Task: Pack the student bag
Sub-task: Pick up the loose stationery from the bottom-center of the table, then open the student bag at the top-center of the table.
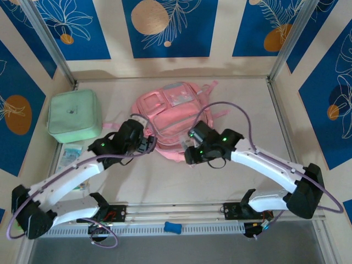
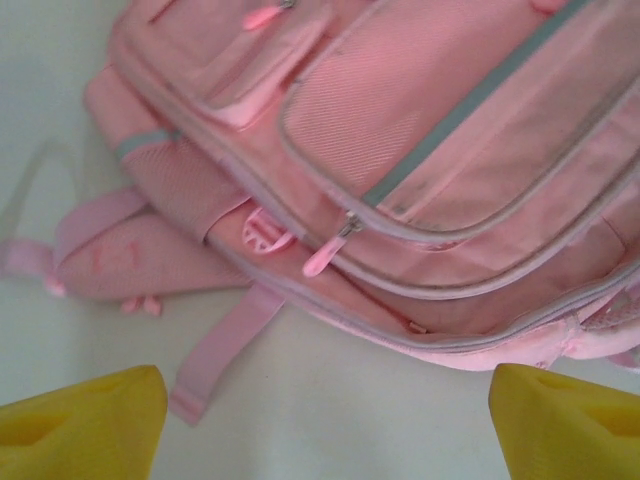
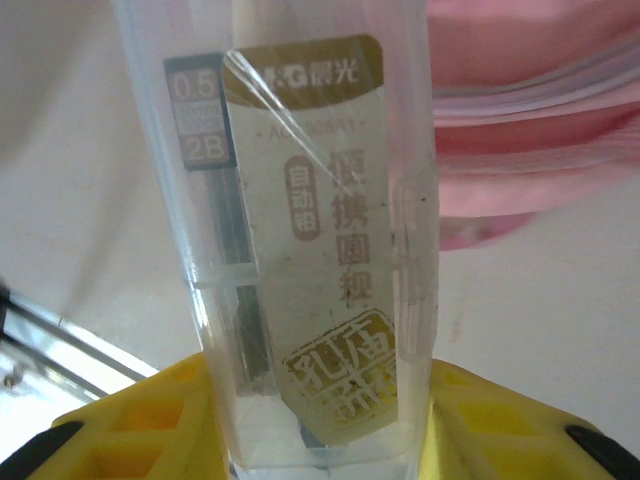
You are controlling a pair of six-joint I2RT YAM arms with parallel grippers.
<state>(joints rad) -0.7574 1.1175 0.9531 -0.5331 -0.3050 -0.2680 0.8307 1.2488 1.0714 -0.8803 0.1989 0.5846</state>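
Note:
The bag's front panel is lying flat across its opening (image 3: 540,133), so the robot's left gripper should raise the panel's edge (image 3: 540,98) before the right gripper slides the clear box inside.
The student bag (image 1: 170,113) is a soft pink backpack lying flat in the middle of the table, and its pink zip pull (image 2: 320,258) hangs near the lower edge. My left gripper (image 1: 148,144) sits at the bag's near left corner. In the left wrist view the left gripper (image 2: 325,430) is open over bare table, just short of the bag (image 2: 420,150). My right gripper (image 1: 190,147) is at the bag's near right edge. It is shut on a clear plastic box (image 3: 310,200) holding pencil leads and a gold label, gripped at its lower end between the yellow fingers (image 3: 150,420).
A mint green square zip case (image 1: 74,115) lies at the left, with a small printed packet (image 1: 69,157) in front of it. A loose pink strap (image 2: 225,345) trails onto the table. A blue piece (image 1: 172,227) sits on the near rail. Walls close in the back and sides.

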